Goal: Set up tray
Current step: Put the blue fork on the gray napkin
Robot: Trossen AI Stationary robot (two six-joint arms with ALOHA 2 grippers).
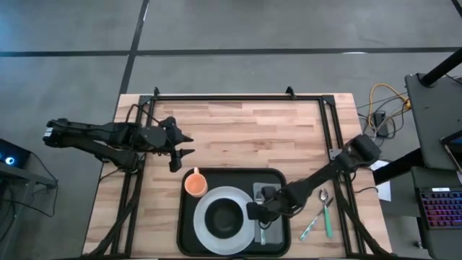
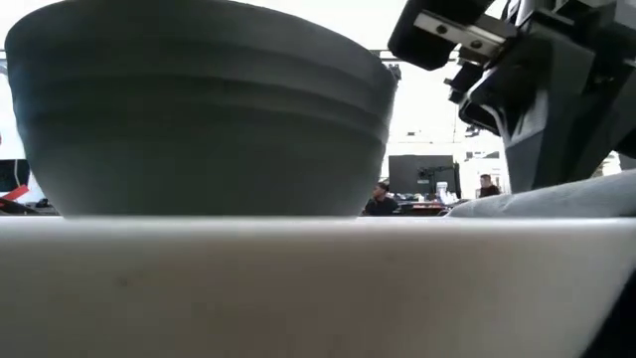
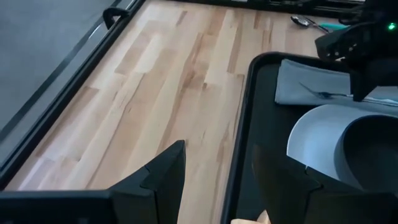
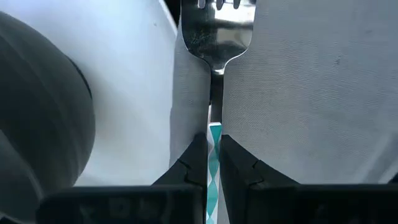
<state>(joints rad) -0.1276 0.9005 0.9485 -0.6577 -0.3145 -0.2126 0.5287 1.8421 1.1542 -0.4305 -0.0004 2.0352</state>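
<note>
My right gripper should nudge the plate out of the way, then back away and put the fork on the napkin (image 1: 272, 233), because the plate's rim (image 1: 252, 232) crowds the napkin next to the fork.
The black tray (image 1: 189, 217) lies at the table's near middle. On it stand a white plate (image 1: 204, 217) with a dark bowl (image 1: 225, 217), an orange cup (image 1: 195, 183) and a grey napkin (image 1: 272, 230). My right gripper (image 1: 261, 210) is low over the napkin, shut on a fork (image 4: 217, 37) with a teal patterned handle. The fork's head lies over the napkin (image 4: 298, 93), beside the plate (image 4: 134, 93). My left gripper (image 1: 182, 144) is open and empty over the bare table, beyond the tray's far left corner. My right gripper pinches the fork's teal handle (image 4: 214, 140) between its two fingers (image 4: 196, 163), just behind the neck. The fingers lie along the fork. The fork's head points away from the gripper over the napkin; whether it rests on the cloth, I cannot tell.
A spoon (image 1: 323, 196) and a teal-handled utensil (image 1: 326, 220) lie on the table to the right of the tray. A black frame (image 1: 238, 97) runs along the table's far and side edges. Bare wood lies between the tray and the far edge.
</note>
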